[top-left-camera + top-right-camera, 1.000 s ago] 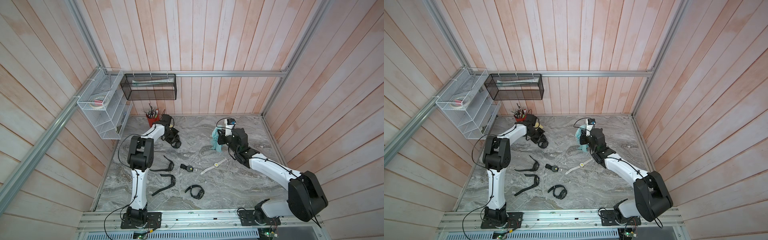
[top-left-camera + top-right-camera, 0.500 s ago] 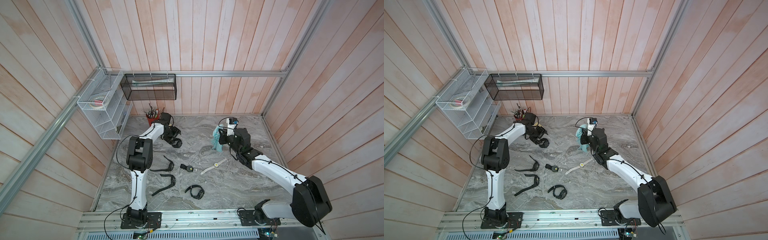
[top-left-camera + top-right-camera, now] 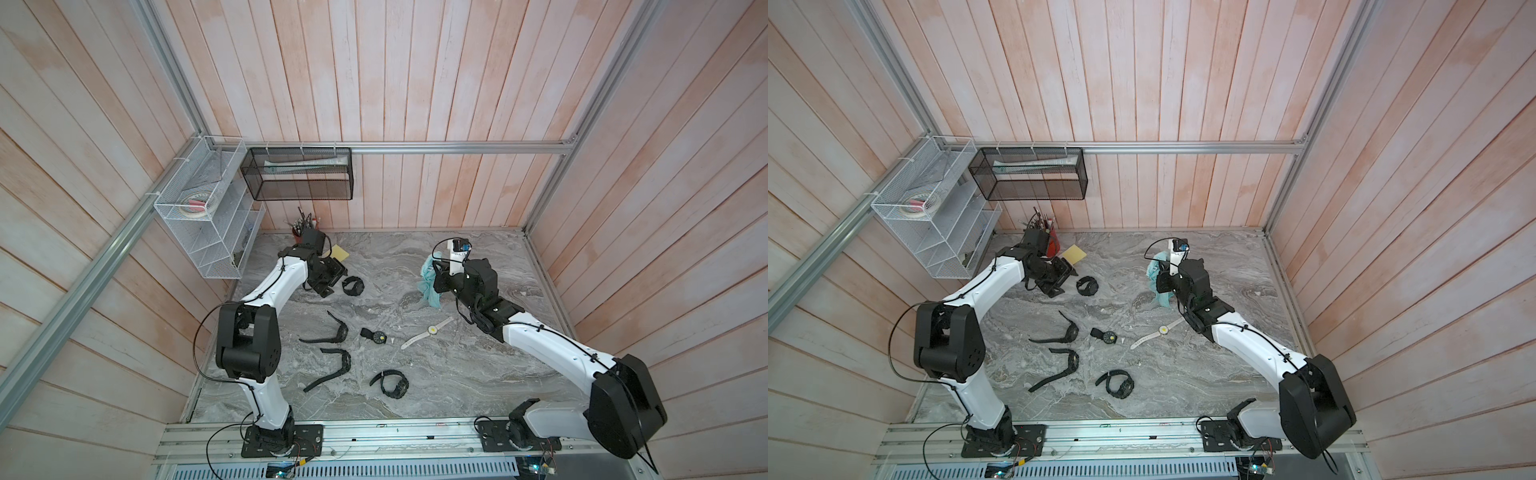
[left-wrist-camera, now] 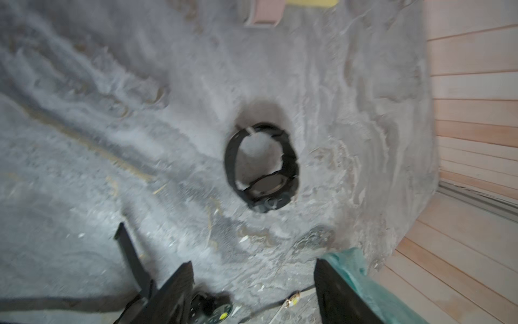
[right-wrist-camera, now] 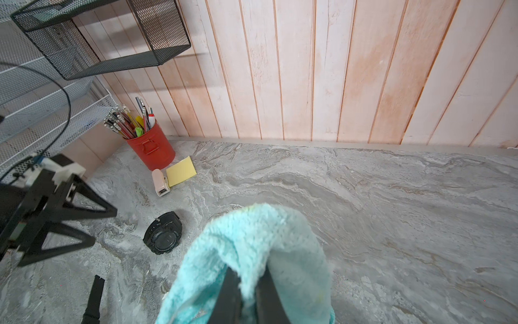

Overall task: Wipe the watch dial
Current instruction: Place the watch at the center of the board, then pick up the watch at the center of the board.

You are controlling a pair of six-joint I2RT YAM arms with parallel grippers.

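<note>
The open black watch (image 3: 341, 329) keeps its bent shape with long straight strap ends (image 3: 314, 340), so its strap will stick out stiffly when the robot picks the watch up.
A black watch (image 3: 353, 286) with its strap buckled into a loop lies on the marble table, seen also in a top view (image 3: 1087, 286). My left gripper (image 3: 332, 276) stands open just left of it, apart from it, holding nothing. In the left wrist view the watch (image 4: 262, 165) lies ahead of the open gripper (image 4: 252, 291). In the right wrist view its dial (image 5: 164, 238) faces sideways, toward the camera. My right gripper (image 5: 249, 291) is shut on a teal cloth (image 5: 252, 246), held above the table right of the watch (image 3: 428, 284).
Several other watches lie mid-table: a white one (image 3: 428, 331), a small dial (image 3: 376, 336), black ones (image 3: 332, 332) (image 3: 390, 383). A red pencil cup (image 5: 151, 146), yellow notes (image 5: 180, 171) and a pink stapler (image 5: 160, 182) sit at the back left, under a wire rack (image 3: 208, 224).
My left gripper has opened and let go of the black watch, then drawn back a little to the left. The right arm with the cloth has shifted slightly.
</note>
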